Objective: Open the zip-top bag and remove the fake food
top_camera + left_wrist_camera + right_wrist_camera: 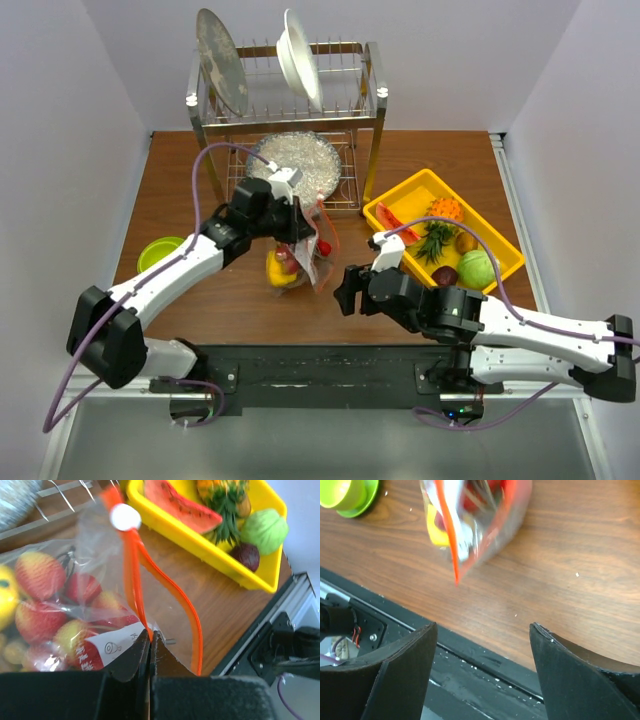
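My gripper will bring out the red pieces (471,503) in the bag together as a bunch when it pulls, because thin stems (487,493) run among them.
The zip-top bag (312,255) hangs just above the table's middle, and my left gripper (304,238) is shut on its orange zipper strip (134,580). In the left wrist view the jaws (150,639) pinch one orange strip beside the white label (107,647). The second strip (192,615) bows away from it below a white slider (125,516). Fake food (37,575), red and yellow pieces, fills the bag (475,525). My right gripper (346,288) is open and empty near the front edge, below and to the right of the bag. Its fingers (415,645) frame bare wood.
A yellow tray (400,190) at the right holds a watermelon slice, pineapple, green cabbage (477,268) and a dark fruit. A dish rack (290,110) with plate and bowl stands at the back, a glass dish under it. A green cup (160,252) sits at the left.
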Available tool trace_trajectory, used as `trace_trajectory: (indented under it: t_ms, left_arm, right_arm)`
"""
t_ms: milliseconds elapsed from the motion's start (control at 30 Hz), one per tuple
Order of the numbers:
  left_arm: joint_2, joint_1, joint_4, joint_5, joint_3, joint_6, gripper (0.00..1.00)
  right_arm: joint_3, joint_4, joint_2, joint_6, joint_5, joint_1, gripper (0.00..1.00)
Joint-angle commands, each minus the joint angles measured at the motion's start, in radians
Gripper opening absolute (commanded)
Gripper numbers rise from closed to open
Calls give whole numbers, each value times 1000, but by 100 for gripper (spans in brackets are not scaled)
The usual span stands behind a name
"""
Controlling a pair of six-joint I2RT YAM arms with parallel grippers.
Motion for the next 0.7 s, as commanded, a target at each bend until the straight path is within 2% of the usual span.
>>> trace_trajectory:
  t_ms: [0, 33, 67, 133, 167, 233, 267, 500, 667]
  left_arm:
    - [15, -51, 96, 2, -16, -49, 0]
    - [13, -56, 90, -18, -10, -52, 0]
    - [9, -58, 82, -28, -2, -57, 0]
    - [3, -59, 84, -43, -1, -72, 0]
    - [1, -64, 95, -41, -1, -77, 0]
    - [18, -73, 96, -41, 7, -80, 0]
    - [24, -84, 93, -41, 15, -80, 0]
    - [46, -133, 110, -71, 13, -94, 0]
    - [50, -153, 121, -81, 9, -106, 0]
  right_arm:
    - [81, -10, -19, -43, 41, -47, 75]
    - [82, 14, -18, -64, 6, -102, 75]
    - [83, 57, -1, -73, -101, -139, 72]
    - [67, 126, 54, -84, -206, -257, 65]
    - [58, 151, 69, -84, -300, -288, 61]
    - [23, 226, 94, -73, -367, -337, 55]
    - [7, 254, 105, -67, -393, -342, 54]
    - [-77, 364, 188, -52, -421, -344, 51]
    - [-85, 429, 281, -84, -450, -350, 45]
